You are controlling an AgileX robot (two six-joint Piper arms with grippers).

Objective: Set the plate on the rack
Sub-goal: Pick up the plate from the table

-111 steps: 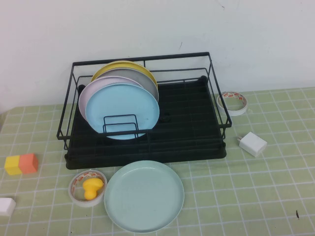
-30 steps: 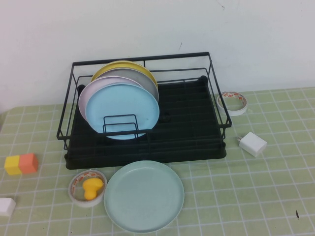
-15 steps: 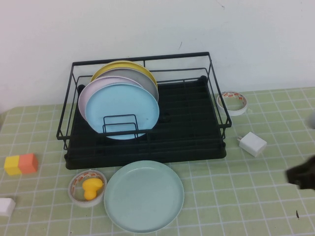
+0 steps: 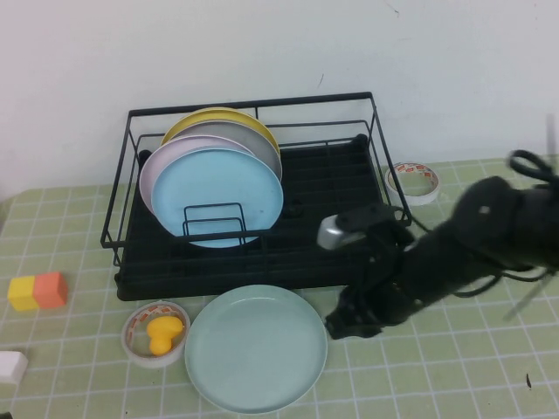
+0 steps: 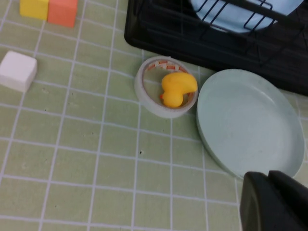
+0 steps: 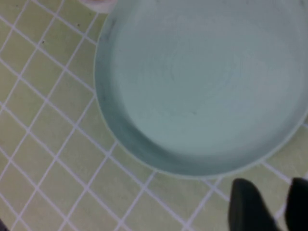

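The sky-blue plate [image 4: 218, 194] is on the left gripper's side of the rack, so the robot's right gripper should hand the mint-green plate [image 4: 256, 349] to the left gripper before it is put in the rack.
The pale mint-green plate [image 4: 255, 347] lies flat on the checked cloth just in front of the black wire rack [image 4: 332, 188]. My right gripper [image 4: 348, 325] hangs low at the plate's right rim, a little outside it. In the right wrist view its two dark fingers stand apart with only cloth between them, so the right gripper [image 6: 270, 184] is open beside the plate [image 6: 202, 82]. My left gripper [image 5: 268, 179] shows only in the left wrist view, shut and empty, hovering near the front edge of the plate [image 5: 248, 122].
The rack's left half holds a sky-blue plate [image 4: 218, 188] with lilac, grey and yellow plates behind it. A tape roll with a yellow duck [image 4: 155, 333] touches the plate's left side. Orange and yellow blocks [image 4: 37, 291], a white block [image 4: 12, 367], another tape roll [image 4: 413, 182].
My right arm has swept in from the right edge to the plate's right rim, and its fingers have parted. It now hides the white charger. The plate has not moved.
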